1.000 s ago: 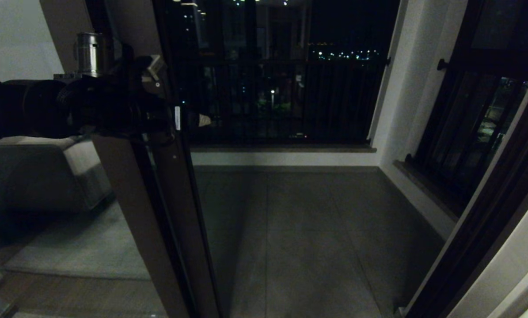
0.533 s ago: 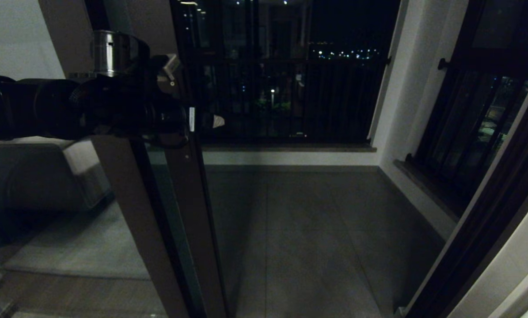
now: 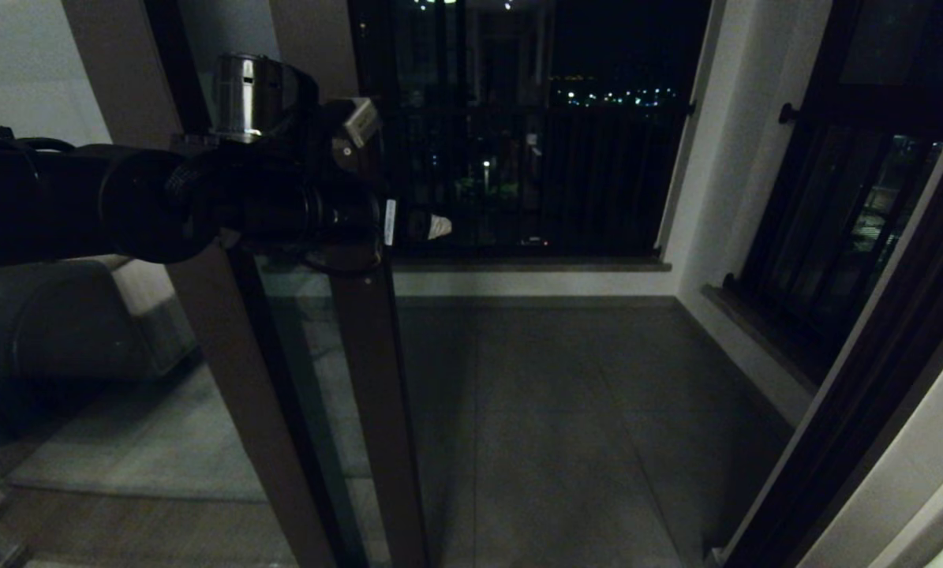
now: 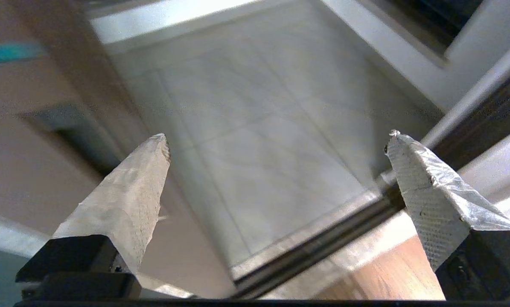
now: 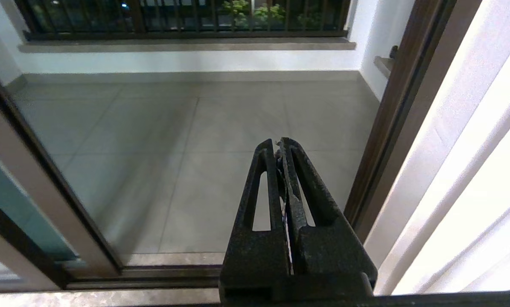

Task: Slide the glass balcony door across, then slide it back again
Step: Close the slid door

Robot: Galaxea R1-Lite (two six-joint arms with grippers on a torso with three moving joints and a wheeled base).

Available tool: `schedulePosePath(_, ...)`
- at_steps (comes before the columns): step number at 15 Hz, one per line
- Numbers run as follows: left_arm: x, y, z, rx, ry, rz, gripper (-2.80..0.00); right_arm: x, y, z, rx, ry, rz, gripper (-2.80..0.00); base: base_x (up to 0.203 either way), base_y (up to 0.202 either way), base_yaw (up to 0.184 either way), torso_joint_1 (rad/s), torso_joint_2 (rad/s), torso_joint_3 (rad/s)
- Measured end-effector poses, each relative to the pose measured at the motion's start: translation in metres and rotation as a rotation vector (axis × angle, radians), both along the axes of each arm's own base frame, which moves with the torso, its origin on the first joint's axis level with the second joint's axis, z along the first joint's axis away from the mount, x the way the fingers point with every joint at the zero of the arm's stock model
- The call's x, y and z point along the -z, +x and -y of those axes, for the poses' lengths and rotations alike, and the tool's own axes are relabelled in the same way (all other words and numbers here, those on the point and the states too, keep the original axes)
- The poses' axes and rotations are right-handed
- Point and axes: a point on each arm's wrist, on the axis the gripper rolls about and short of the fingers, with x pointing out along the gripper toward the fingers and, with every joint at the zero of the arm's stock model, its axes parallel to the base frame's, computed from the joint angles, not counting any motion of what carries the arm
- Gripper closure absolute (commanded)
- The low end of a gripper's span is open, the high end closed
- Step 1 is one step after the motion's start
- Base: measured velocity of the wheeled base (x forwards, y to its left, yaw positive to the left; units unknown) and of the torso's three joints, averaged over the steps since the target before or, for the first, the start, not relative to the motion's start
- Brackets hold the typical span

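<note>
My left gripper's finger is past the stile's leading edge (image 4: 131,105). Next, I bring the finger back and put it into the recessed handle (image 4: 81,135) before I slide the door.
The glass balcony door (image 3: 370,371) stands left of the middle, its brown stile leaning across the head view with a strip of glass beside it. My left arm reaches in from the left at handle height. The left gripper (image 3: 430,227) is at the stile's leading edge, with one pale fingertip (image 3: 440,227) poking past it. In the left wrist view this gripper (image 4: 278,135) is open wide, one finger (image 4: 126,200) lies against the blurred brown stile (image 4: 20,162), and nothing is between the fingers. My right gripper (image 5: 279,143) is shut and empty, hanging low before the doorway.
Left of the door a fixed brown-framed panel (image 3: 218,355) shows a sofa (image 3: 53,331). The tiled balcony floor (image 3: 566,410) lies beyond the doorway, with a railing (image 3: 518,181) at the back and a black-framed window (image 3: 842,221) on the right. The dark jamb (image 3: 866,394) and the floor track (image 5: 152,273) bound the doorway.
The door stile has slid to the right, and my left arm and open gripper have moved right with it. The gap of glass beside the fixed panel has widened.
</note>
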Motion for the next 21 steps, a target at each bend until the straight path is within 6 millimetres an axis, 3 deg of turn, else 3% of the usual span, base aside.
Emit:
schedulePosePath(4, 0.002, 0.004, 0.013, -0.059, 0.006, 0.042, -2.80, 0.000, 0.000, 0.000, 0.000, 0.000, 0.001, 0.00, 0.000, 0.000, 0.000, 0.000, 0.00, 0.000)
schedulePosePath(8, -0.004, -0.019, 0.013, 0.057, -0.019, 0.021, -2.80, 0.000, 0.000, 0.000, 0.000, 0.000, 0.001, 0.00, 0.000, 0.000, 0.000, 0.000, 0.00, 0.000)
schedulePosePath(11, -0.012, -0.035, -0.011, 0.240, -0.069, -0.037, -2.80, 0.000, 0.000, 0.000, 0.001, 0.000, 0.000, 0.00, 0.000, 0.000, 0.000, 0.000, 0.00, 0.000)
schedulePosePath(13, -0.016, -0.036, -0.026, 0.252, -0.084, -0.036, -2.80, 0.000, 0.000, 0.000, 0.000, 0.000, 0.002, 0.00, 0.000, 0.000, 0.000, 0.000, 0.00, 0.000)
schedulePosePath(17, -0.014, -0.023, -0.052, 0.235, -0.098, -0.043, -2.80, 0.000, 0.000, 0.000, 0.000, 0.000, 0.001, 0.00, 0.000, 0.000, 0.000, 0.000, 0.00, 0.000)
schedulePosePath(21, -0.015, -0.007, -0.057, 0.257, -0.083, -0.030, -2.80, 0.000, 0.000, 0.000, 0.000, 0.000, 0.000, 0.00, 0.000, 0.000, 0.000, 0.000, 0.00, 0.000)
